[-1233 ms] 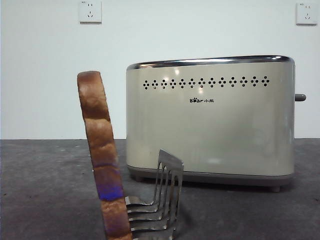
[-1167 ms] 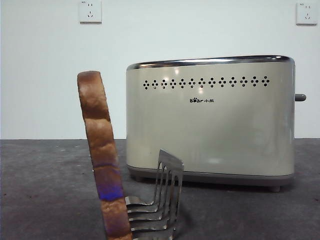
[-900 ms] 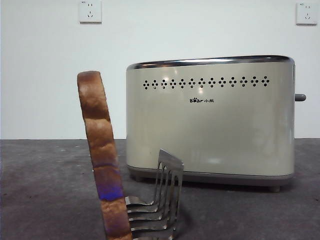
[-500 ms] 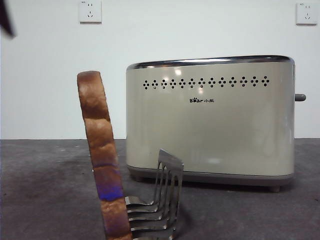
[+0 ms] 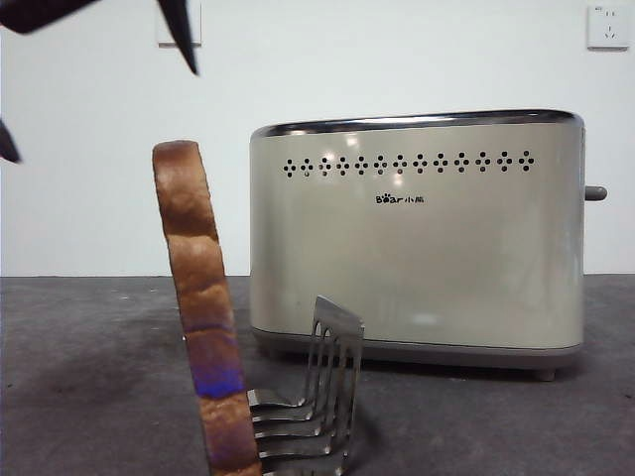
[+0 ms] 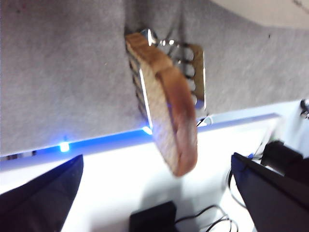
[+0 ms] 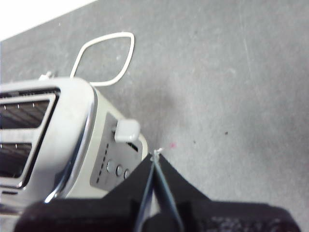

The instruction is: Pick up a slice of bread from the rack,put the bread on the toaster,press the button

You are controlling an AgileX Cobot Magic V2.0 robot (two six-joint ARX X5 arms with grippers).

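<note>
The bread just leans against one side of the rack and nothing covers its top, so the bread will come free and the rack will stay behind when the robot lifts.
The slice of bread stands edge-on in the steel rack, in front of the cream toaster. The button sticks out of the toaster's right side. My left gripper enters at the top left, above the bread, jaws open wide. From the left wrist, the bread rises out of the rack between the spread jaws of the left gripper, untouched. My right gripper is shut and empty, hanging beside the toaster near its button.
Two white wall sockets sit high on the back wall. A white cable loop lies on the grey table beyond the toaster. A blue-lit table edge runs close in front of the rack.
The left gripper's black jaws have come down into the front view at the top left, toward the bread. Bread, rack and toaster have not moved.
</note>
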